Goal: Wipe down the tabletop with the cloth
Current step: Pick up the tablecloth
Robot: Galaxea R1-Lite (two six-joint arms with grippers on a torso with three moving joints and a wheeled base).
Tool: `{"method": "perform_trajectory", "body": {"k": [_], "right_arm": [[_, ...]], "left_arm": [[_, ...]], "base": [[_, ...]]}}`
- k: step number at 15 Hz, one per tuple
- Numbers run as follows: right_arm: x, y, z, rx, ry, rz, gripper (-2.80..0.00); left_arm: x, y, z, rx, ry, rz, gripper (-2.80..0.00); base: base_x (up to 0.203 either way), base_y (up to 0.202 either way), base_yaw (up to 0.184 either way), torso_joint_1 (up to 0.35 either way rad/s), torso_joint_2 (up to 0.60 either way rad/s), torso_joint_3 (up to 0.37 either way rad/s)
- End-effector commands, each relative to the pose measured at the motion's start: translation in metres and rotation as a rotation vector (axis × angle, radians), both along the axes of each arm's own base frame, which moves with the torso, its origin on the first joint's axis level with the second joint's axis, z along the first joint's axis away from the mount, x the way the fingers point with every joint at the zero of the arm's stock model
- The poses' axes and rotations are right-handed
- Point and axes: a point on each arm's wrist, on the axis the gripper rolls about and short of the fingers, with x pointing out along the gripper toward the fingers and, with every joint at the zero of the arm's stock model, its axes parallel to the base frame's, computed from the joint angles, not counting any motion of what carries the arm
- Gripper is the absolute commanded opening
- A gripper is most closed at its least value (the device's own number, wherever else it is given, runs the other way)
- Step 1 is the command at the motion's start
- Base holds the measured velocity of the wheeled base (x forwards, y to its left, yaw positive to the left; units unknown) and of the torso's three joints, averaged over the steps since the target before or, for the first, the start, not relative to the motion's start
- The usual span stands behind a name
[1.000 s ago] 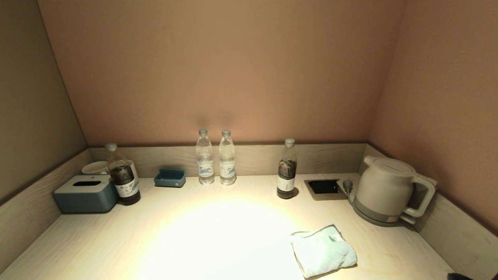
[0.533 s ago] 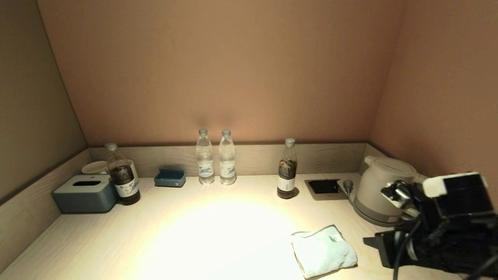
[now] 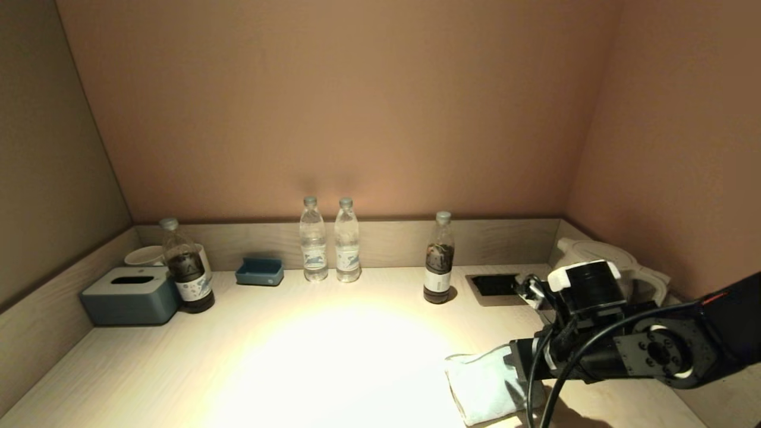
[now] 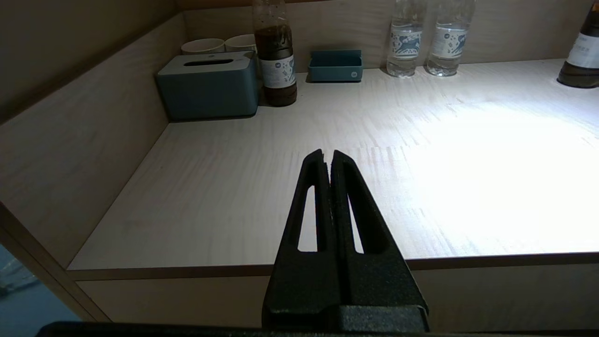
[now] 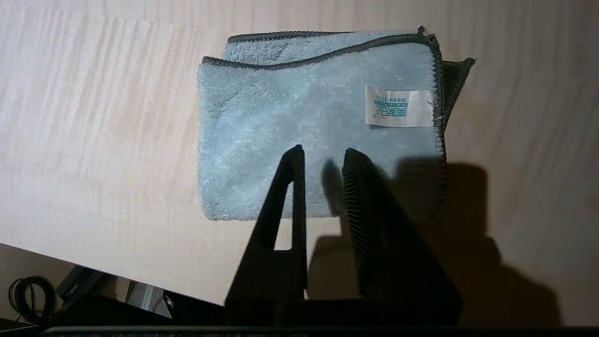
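Observation:
The cloth's dark stitched edges (image 5: pixel 432 42) are loose and out of line with each other. The pale blue cloth (image 3: pixel 482 386) will therefore bunch up and its layers will spread apart when I drag it.
The pale blue cloth (image 3: pixel 481 386) lies folded flat on the pale wood-grain tabletop (image 3: pixel 333 356), at the front right. In the right wrist view the cloth (image 5: pixel 304 112) shows a white tag and a dark stitched edge. My right gripper (image 3: pixel 518 380) hangs just over the cloth's right part. Its fingers are open with a narrow gap (image 5: pixel 323 152), tips above the cloth, holding nothing. My left gripper (image 4: pixel 327 152) is shut and empty, parked before the table's front left edge, outside the head view.
A beige kettle (image 3: pixel 594 255) stands behind my right arm, next to a black recess (image 3: pixel 493 285). A dark bottle (image 3: pixel 438 261), two clear bottles (image 3: pixel 313 244), a blue tray (image 3: pixel 260 272), another dark bottle (image 3: pixel 187 270), a tissue box (image 3: pixel 131 294) and cups (image 3: pixel 144 256) line the back rim.
My right arm has come in from the front right and moved left until its gripper is over the cloth. The cloth has not moved.

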Motion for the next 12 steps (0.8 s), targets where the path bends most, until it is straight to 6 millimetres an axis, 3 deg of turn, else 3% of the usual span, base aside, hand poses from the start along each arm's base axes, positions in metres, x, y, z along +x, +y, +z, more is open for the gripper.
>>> {"method": "perform_trajectory", "body": {"k": [1, 12], "right_arm": [[0.004, 0.001, -0.007, -0.003, 0.025, 0.001, 0.0], [0.014, 0.021, -0.041, -0.095, 0.131, 0.033, 0.0]], "left_arm": [[0.0, 0.0, 0.0, 0.0, 0.0, 0.001, -2.8], [0.0, 0.0, 0.0, 0.0, 0.0, 0.001, -2.8]], "base": [[0.0, 0.0, 0.0, 0.0, 0.0, 0.0], [0.0, 0.0, 0.0, 0.0, 0.0, 0.0]]}}
